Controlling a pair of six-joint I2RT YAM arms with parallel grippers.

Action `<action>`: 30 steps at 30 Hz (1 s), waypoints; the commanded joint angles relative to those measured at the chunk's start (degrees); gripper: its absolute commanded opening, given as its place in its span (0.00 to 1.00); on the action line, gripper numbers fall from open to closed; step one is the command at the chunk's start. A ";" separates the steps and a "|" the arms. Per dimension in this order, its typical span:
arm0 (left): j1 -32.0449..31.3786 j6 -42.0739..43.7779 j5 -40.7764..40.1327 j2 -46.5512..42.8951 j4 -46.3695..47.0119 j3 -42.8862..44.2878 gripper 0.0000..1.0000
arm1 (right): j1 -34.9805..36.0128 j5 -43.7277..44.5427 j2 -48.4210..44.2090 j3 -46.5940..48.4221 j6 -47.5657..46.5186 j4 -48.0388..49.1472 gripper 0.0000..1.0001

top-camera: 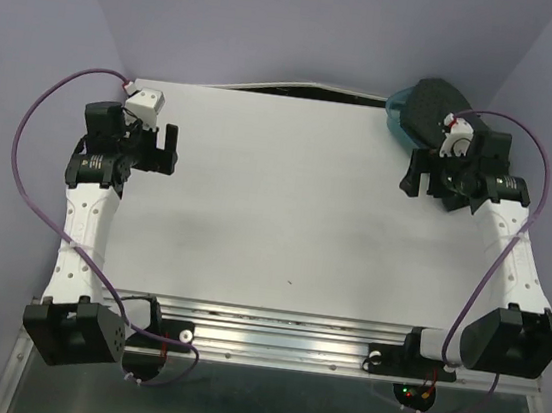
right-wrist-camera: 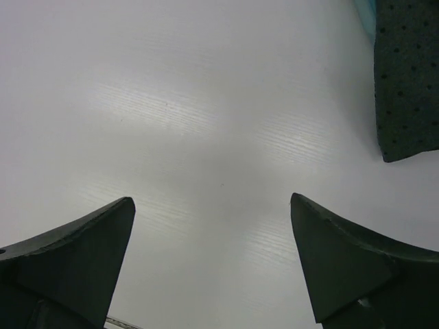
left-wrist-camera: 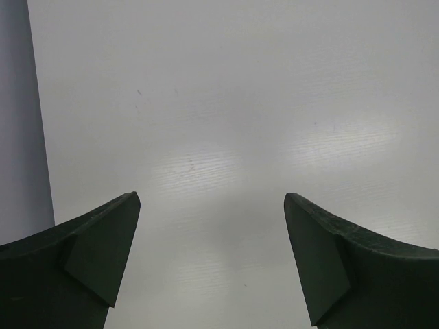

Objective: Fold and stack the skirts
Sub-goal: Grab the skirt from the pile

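Note:
My open right gripper should keep going to the skirt's back part (top-camera: pixel 431 113) and close there, because the dark charcoal skirt (top-camera: pixel 448 100) lies on top across the teal bin.
The dark charcoal skirt (top-camera: pixel 432 103) lies draped over the teal bin at the table's back right corner. In the right wrist view a hanging edge of it (right-wrist-camera: pixel 408 82) shows at the upper right, with small black dots on the cloth. The floral yellow skirt is out of view. My right gripper (top-camera: pixel 411 173) is open and empty over bare table, just in front of and left of the dark skirt; it also shows in its wrist view (right-wrist-camera: pixel 212 205). My left gripper (top-camera: pixel 170 150) is open and empty at the table's left side, over bare table (left-wrist-camera: pixel 212 199).
The translucent teal bin (top-camera: pixel 396 116) stands at the back right corner, mostly under the dark skirt; a sliver shows in the right wrist view (right-wrist-camera: pixel 363 12). The white table (top-camera: pixel 286 208) is bounded by purple walls behind and at the sides.

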 commanded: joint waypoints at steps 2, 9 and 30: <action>-0.63 0.62 0.89 0.20 0.53 2.43 0.99 | 0.13 2.36 3.01 6.98 -1.79 0.64 1.00; -0.72 -0.88 2.03 1.08 0.09 4.72 0.99 | 0.13 9.30 13.64 20.59 -4.69 0.99 1.00; -0.72 -3.96 6.61 -2.43 -1.93 2.62 0.99 | 0.13 25.48 56.89 59.30 -10.67 8.53 1.00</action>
